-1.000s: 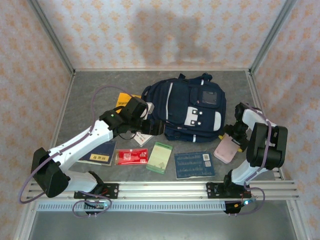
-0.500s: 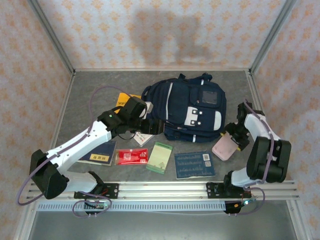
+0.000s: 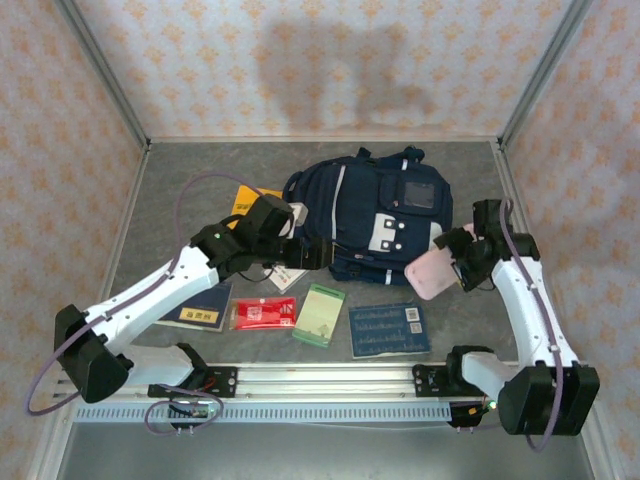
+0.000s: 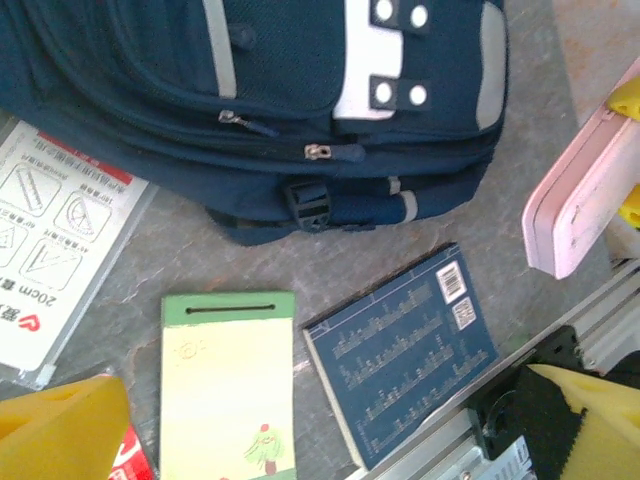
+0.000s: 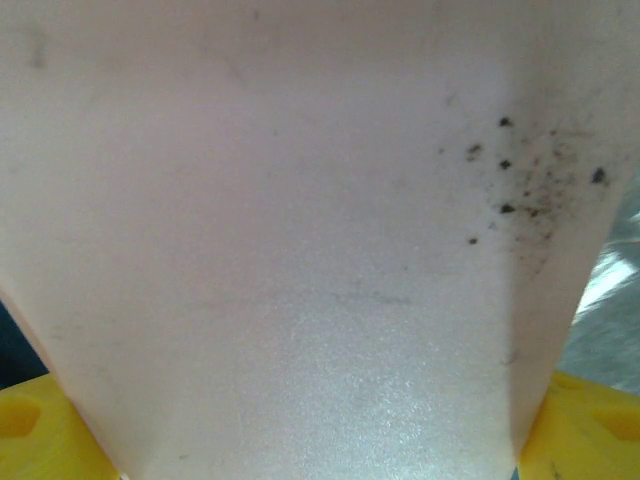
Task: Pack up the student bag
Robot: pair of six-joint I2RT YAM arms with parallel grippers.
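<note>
My open left gripper should keep going toward the pink case's loose end (image 3: 425, 282), which sticks out of my right gripper, and close there on that end (image 4: 556, 243).
The student bag (image 3: 365, 210), a large navy backpack with white and grey stripes, lies in the middle of the table; its lower edge with zippers and a buckle shows in the left wrist view (image 4: 270, 90). My right gripper (image 3: 457, 262) is shut on a pink case (image 3: 430, 275), held in the air just right of the bag's lower right corner. The case (image 5: 300, 200) sits between the yellow fingers (image 5: 585, 430) and also shows at the right edge of the left wrist view (image 4: 580, 200). My left gripper (image 3: 310, 255) stands open, with nothing held, at the bag's lower left edge.
In front of the bag lie a blue book (image 3: 388, 330), a green notepad (image 3: 320, 315), a red packet (image 3: 263, 313), a dark booklet (image 3: 195, 310) and a white ruler packet (image 4: 50, 270). A yellow book (image 3: 248, 200) lies left of the bag. A metal rail (image 3: 320, 380) runs along the near edge.
My right gripper closed on the pink case, lifted it off the table and carried it left toward the bag. The left arm has barely moved.
</note>
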